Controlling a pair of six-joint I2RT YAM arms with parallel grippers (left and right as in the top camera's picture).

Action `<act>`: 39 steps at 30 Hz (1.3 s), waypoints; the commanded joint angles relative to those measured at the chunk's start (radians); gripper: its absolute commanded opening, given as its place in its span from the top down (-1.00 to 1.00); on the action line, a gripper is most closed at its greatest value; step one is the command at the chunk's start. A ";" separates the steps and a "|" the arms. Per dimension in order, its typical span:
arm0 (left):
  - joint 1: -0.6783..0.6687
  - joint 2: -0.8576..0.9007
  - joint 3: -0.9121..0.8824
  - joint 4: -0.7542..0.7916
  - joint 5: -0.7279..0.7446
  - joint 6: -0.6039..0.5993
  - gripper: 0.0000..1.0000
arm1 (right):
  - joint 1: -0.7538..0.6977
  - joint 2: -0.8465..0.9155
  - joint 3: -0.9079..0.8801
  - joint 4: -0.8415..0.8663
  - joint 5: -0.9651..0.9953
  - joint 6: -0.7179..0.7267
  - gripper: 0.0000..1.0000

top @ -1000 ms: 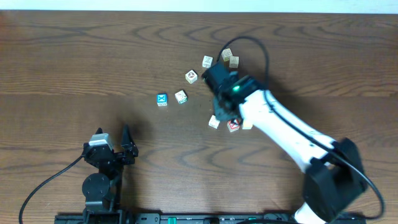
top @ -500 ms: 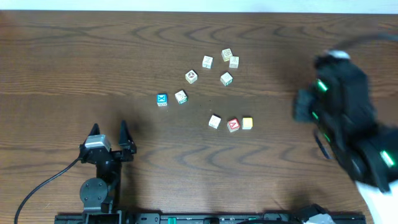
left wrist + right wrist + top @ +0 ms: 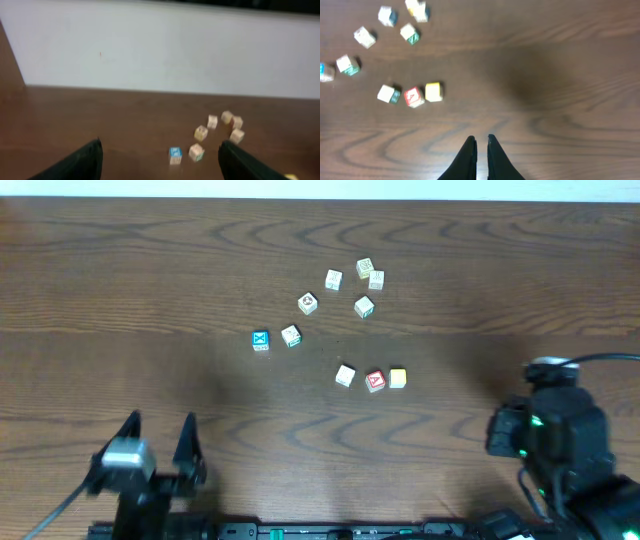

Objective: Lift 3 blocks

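The three blocks are in a row (image 3: 374, 380) and my left gripper is wide open, so I should close it and move it toward the whitish-cream block's end (image 3: 344, 375).
The three blocks lie in a row on the table: a whitish-cream block (image 3: 345, 375) (image 3: 386, 94), a red block with a white A (image 3: 375, 380) (image 3: 414, 96), and a pale yellow block (image 3: 398, 378) (image 3: 433, 91). My right gripper (image 3: 480, 139) is shut with nothing in it and hovers over bare wood, well right of and nearer than the row. The right arm (image 3: 548, 430) sits at the front right. My left gripper (image 3: 160, 435) (image 3: 160, 145) stands wide open at the front left, far from the blocks and holding nothing.
A blue block with a white X (image 3: 260, 340) (image 3: 175, 155) and a cream block with green marks (image 3: 291, 335) lie left of centre. Several more cream blocks (image 3: 364, 306) are scattered behind the row. A pale wall (image 3: 160, 50) rises behind the table's far edge.
The right arm has pulled back from over the row of three blocks to the front right, leaving them on the table. The left arm has slid toward the front left edge.
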 commanded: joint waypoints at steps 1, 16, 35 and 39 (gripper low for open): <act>-0.003 -0.005 0.095 -0.074 0.015 0.025 -0.49 | -0.003 -0.001 -0.088 0.053 -0.103 0.085 0.87; -0.003 0.143 0.058 -0.150 0.077 -0.072 -0.49 | -0.003 0.053 -0.209 0.237 -0.108 0.077 0.52; -0.026 1.124 0.035 0.090 0.291 0.001 -0.68 | -0.039 0.394 -0.209 0.386 -0.078 0.048 0.97; -0.107 1.130 0.035 0.083 0.293 0.085 -0.46 | -0.106 0.372 -0.209 0.377 -0.103 -0.006 0.97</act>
